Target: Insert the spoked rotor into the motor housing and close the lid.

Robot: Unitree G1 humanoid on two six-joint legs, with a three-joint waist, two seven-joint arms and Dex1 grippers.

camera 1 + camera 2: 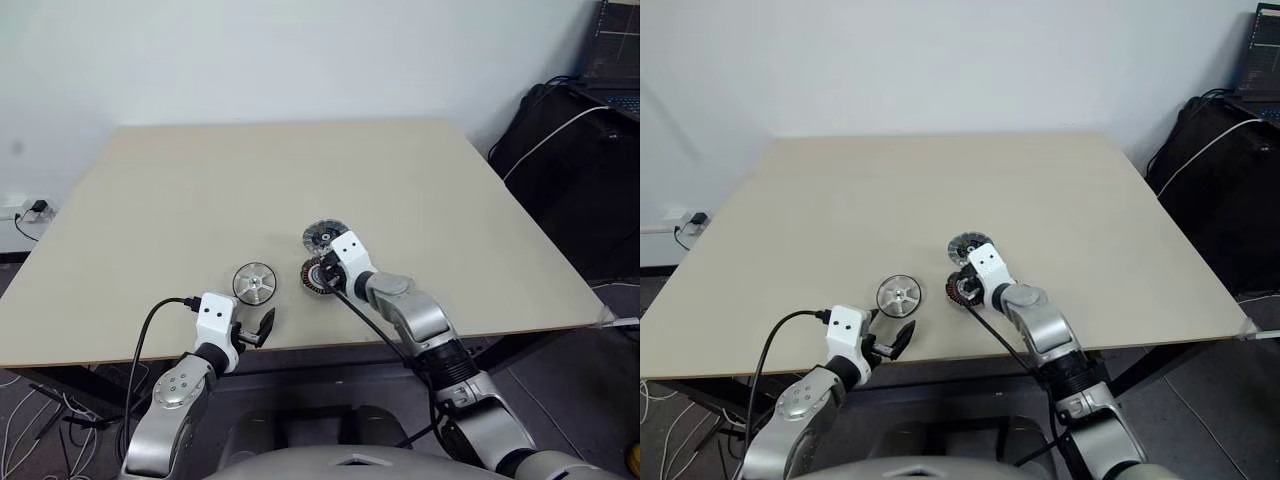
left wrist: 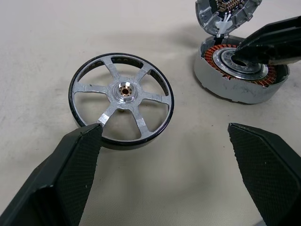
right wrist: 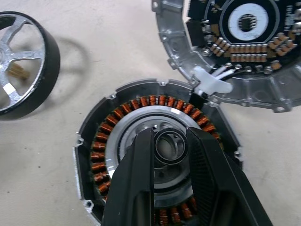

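Observation:
The robot's right gripper has the small metal ring [image 3: 170, 146] high between its fingers, so it should let go of the ring, close its fingers and push the ring down into the housing's centre [image 3: 164, 169].
The spoked rotor [image 1: 255, 282], a silvery disc in a dark rim, lies flat near the table's front edge. Just short of it my left gripper [image 1: 254, 324] stands open, its fingers [image 2: 70, 165] apart and empty. To the rotor's right sits the motor housing [image 3: 101, 141], copper windings ringing a pale centre. The lid [image 1: 322, 236] lies beyond it and touching it, its dark component-ringed face up, with a white connector at the joint. My right gripper [image 3: 170, 137] hangs over the housing's centre, shut on a small metal ring [image 3: 170, 157].
The beige table [image 1: 300, 170] stretches away beyond the parts. A black bag [image 1: 570, 160] with a white cable stands off the table's right side. A wall socket with a plug [image 1: 30, 210] is at the far left.

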